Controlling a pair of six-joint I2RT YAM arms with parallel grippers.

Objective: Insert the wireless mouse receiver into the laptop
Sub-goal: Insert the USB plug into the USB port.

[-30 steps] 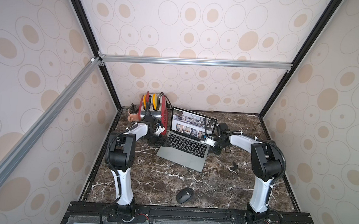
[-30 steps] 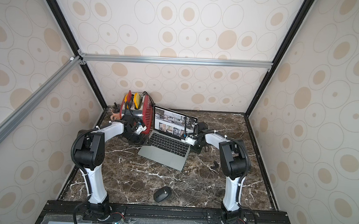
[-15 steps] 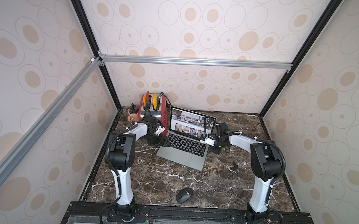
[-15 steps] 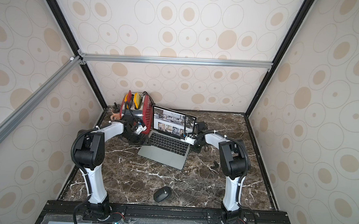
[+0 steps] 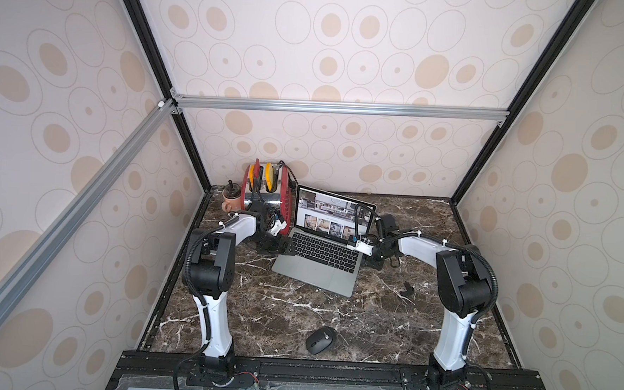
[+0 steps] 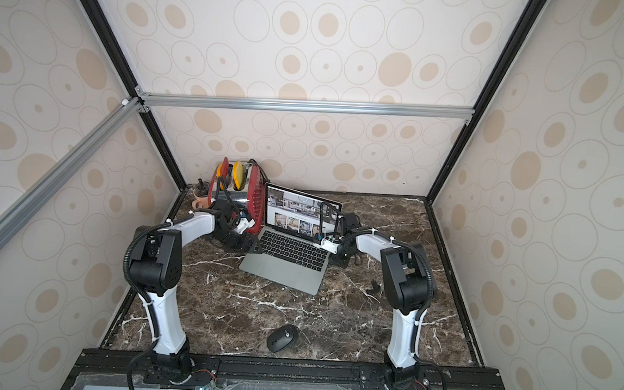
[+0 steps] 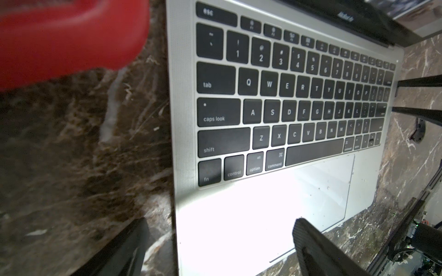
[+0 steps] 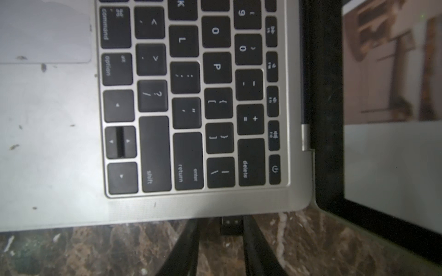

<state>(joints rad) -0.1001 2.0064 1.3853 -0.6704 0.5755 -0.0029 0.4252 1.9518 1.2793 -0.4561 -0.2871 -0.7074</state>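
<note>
The receiver is too shallow in the laptop's edge, so next I move my right gripper back, close its fingers and then push the receiver's outer end in.
The silver-grey laptop lies open and askew at the back of the marble table. In the right wrist view the small black receiver sticks out of the laptop's right edge, near the back corner. My right gripper straddles it, open: one finger lies close beside the receiver and the other stands clear of it. My left gripper is open wide across the laptop's left edge, with one finger over the palm rest and one over the table.
A black mouse sits near the table's front edge. A small black piece lies right of the laptop. A red rack holding yellow things and a brown cup stand at the back left, close behind my left arm.
The right gripper's jaws have parted from the receiver, which stays in the laptop's edge. Both arms have barely moved.
</note>
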